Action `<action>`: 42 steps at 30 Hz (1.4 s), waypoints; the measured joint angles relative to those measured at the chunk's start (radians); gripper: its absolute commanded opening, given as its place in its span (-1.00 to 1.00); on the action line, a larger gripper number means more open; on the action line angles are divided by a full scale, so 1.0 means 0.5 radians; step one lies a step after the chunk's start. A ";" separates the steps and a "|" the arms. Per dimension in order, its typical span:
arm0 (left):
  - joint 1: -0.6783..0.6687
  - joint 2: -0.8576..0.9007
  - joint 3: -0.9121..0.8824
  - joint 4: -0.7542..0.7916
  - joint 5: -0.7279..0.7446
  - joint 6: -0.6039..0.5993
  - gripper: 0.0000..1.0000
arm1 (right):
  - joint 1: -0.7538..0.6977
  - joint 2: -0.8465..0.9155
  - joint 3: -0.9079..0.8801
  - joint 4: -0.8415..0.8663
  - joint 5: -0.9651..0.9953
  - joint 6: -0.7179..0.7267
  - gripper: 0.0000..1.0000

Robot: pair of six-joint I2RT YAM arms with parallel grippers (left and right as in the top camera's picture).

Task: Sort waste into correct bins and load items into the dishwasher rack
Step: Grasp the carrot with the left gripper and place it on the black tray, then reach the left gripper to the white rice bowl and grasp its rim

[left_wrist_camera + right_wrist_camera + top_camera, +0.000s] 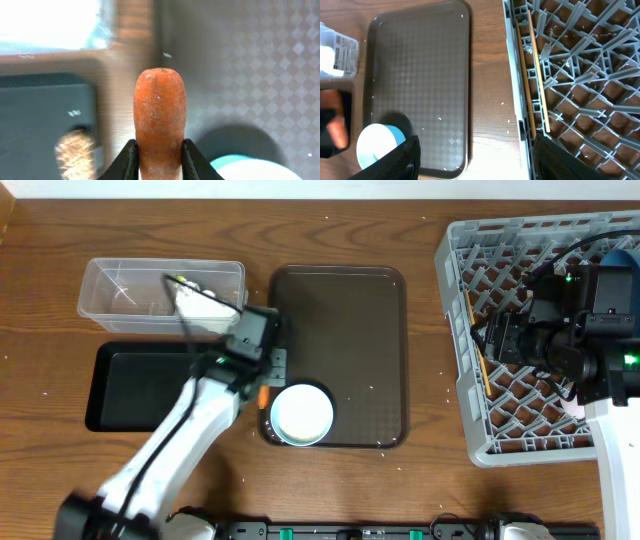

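Observation:
My left gripper should go on to the black tray before it lets go of the orange carrot piece there, because the brown food lump (75,152) is in the tray with open room (145,387) beside it.
My left gripper (159,152) is shut on the orange carrot piece (159,112) and holds it above the seam between the black tray (40,125) and the dark-brown serving tray (240,70). A brown food lump (75,152) lies in the black tray. In the overhead view the left gripper (262,392) is just left of the light-blue cup (302,415). A white napkin (205,305) lies in the clear tub (110,285). My right gripper (477,165) is open and empty at the grey rack's (470,410) left wall. The chopsticks (535,85) lie in the rack.
The light-blue cup stands upright at the serving tray's (350,310) front left corner. White rice grains (440,118) dot the tray, the table and the rack. A dark-blue plate (618,253) shows at the rack's far right, behind the right arm.

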 measured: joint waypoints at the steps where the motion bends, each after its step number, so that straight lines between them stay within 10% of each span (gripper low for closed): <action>1: 0.018 -0.072 0.005 -0.053 -0.043 0.000 -0.85 | 0.000 0.000 0.000 0.000 0.000 0.000 0.32; 9: 0.348 -0.295 0.014 -0.439 -0.215 -0.168 -0.85 | 0.000 0.000 0.000 0.000 0.000 0.000 0.31; 21: 0.997 -0.242 -0.189 -0.323 -0.246 -1.434 -0.66 | 0.000 0.000 0.000 -0.043 0.000 0.000 0.32; 29: 1.069 -0.221 -0.199 -0.178 -0.252 -1.694 -0.66 | 0.000 0.000 0.000 -0.046 0.000 0.001 0.31; 35: 1.069 -0.223 -0.199 -0.147 -0.213 -1.569 0.52 | 0.000 0.000 0.000 -0.049 0.000 0.000 0.32; 42: 1.069 -0.292 -0.199 -0.145 -0.053 -1.274 0.54 | 0.001 0.000 0.000 -0.043 0.000 0.000 0.33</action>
